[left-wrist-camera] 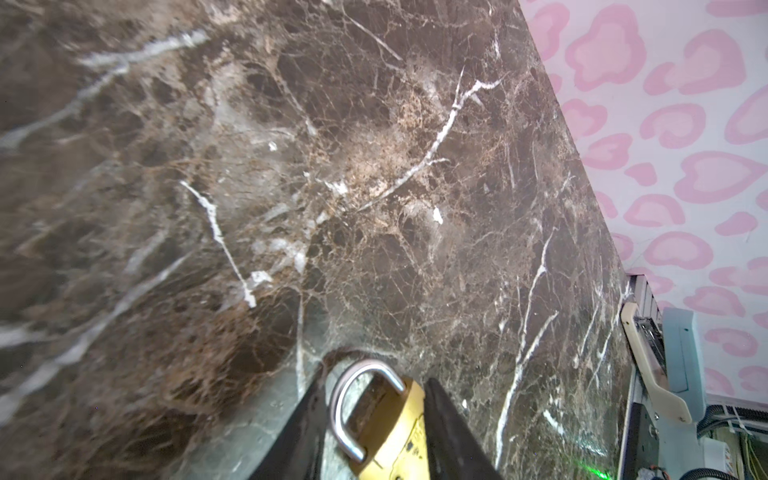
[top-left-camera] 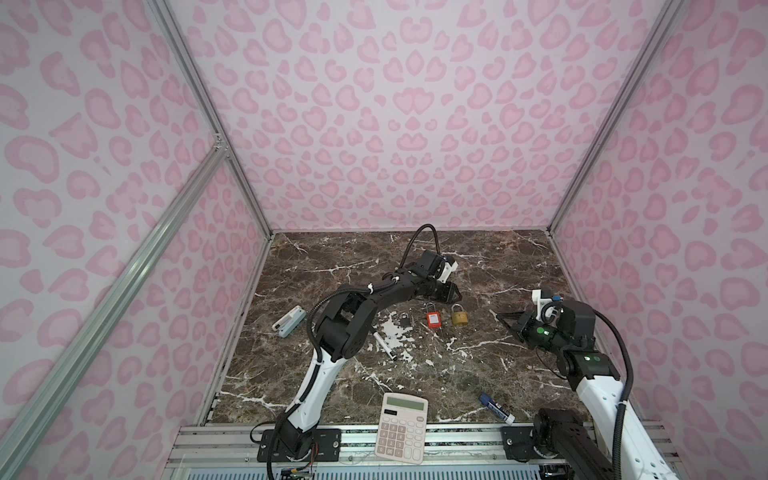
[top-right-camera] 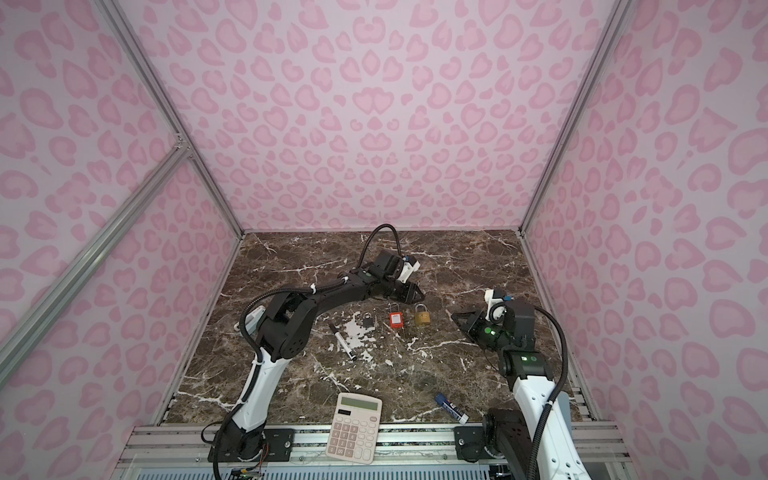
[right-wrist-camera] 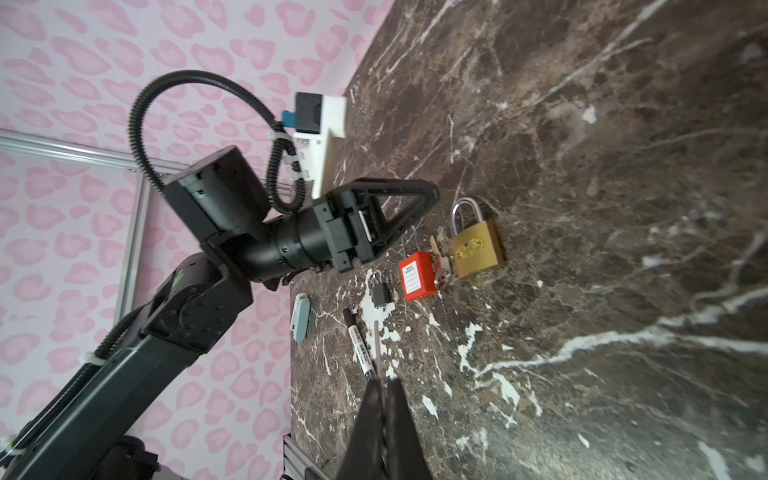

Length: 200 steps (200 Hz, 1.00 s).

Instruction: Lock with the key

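The brass padlock's shackle (top-right-camera: 421, 307) sits in the padlock's body, so my right gripper should keep going to the clear marble beside the padlock and let go of the key there.
A brass padlock (top-left-camera: 458, 314) (top-right-camera: 421, 315) lies flat on the marble table, its steel shackle seated in the body. My left gripper (top-left-camera: 452, 296) hovers just behind it. In the left wrist view its jaws (left-wrist-camera: 376, 378) stand apart with the brass padlock (left-wrist-camera: 399, 432) between them; I cannot tell whether they touch it. My right gripper (top-left-camera: 500, 316) (right-wrist-camera: 384, 380) waits to the right of the padlock, shut on a thin metal key (right-wrist-camera: 377, 349) that sticks out edge-on past its tips.
A red padlock (top-left-camera: 433, 319) and a small black padlock (top-left-camera: 404, 320) lie left of the brass one, with another key (right-wrist-camera: 437, 249) beside the red one. A marker (top-left-camera: 384, 345), a white-blue device (top-left-camera: 289, 321), a calculator (top-left-camera: 401, 428) and a blue stick (top-left-camera: 496, 408) lie nearer.
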Tool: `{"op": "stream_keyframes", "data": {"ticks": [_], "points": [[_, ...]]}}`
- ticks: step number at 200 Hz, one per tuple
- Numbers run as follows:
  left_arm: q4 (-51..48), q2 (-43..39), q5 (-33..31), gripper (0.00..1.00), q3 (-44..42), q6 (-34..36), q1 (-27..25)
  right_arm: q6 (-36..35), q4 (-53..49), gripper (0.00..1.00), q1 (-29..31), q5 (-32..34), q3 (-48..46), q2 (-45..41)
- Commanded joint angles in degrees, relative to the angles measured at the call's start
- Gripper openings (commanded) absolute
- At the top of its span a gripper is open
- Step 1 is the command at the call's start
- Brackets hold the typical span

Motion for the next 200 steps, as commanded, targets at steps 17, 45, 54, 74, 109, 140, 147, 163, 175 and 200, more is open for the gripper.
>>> {"op": "stream_keyframes", "data": {"ticks": [17, 45, 54, 74, 109, 140, 147, 163, 175, 200], "points": [[2.27, -10.54, -2.74, 0.42, -4.33, 0.1, 1.22, 2.59, 4.36, 0.0, 0.12, 6.28, -3.04, 1.84], [4.0, -18.08, -4.63, 0.42, -11.89, 0.26, 2.38, 3.49, 7.07, 0.0, 1.68, 10.04, -4.33, 3.81], [3.93, -20.4, -5.17, 0.42, -14.3, 0.68, 2.76, 4.28, 8.98, 0.0, 2.62, 10.81, -4.79, 4.95], [4.0, -24.94, -6.03, 0.42, -19.0, 1.24, 3.77, 4.54, 12.34, 0.0, 5.52, 12.76, -4.74, 8.46], [4.13, -31.07, -7.55, 0.43, -26.39, 1.4, 5.05, 3.5, 16.48, 0.0, 7.35, 11.56, -2.72, 17.81], [3.96, -34.45, -8.77, 0.43, -30.08, 1.39, 5.41, 3.52, 19.49, 0.0, 8.55, 10.38, -0.77, 26.37], [3.97, -35.06, -9.01, 0.43, -30.74, 1.39, 5.47, 3.92, 20.65, 0.0, 8.82, 10.47, -0.73, 27.54], [3.97, -36.21, -9.46, 0.43, -32.01, 1.42, 5.51, 4.45, 22.46, 0.0, 8.99, 11.45, -0.47, 29.47], [3.92, -37.01, -9.83, 0.43, -32.7, 1.37, 5.51, 4.33, 23.05, 0.0, 8.95, 12.57, -0.26, 30.38], [3.64, -38.19, -10.2, 0.43, -34.02, 1.5, 5.6, 4.61, 24.78, 0.0, 8.93, 13.63, -0.12, 32.38]]}}
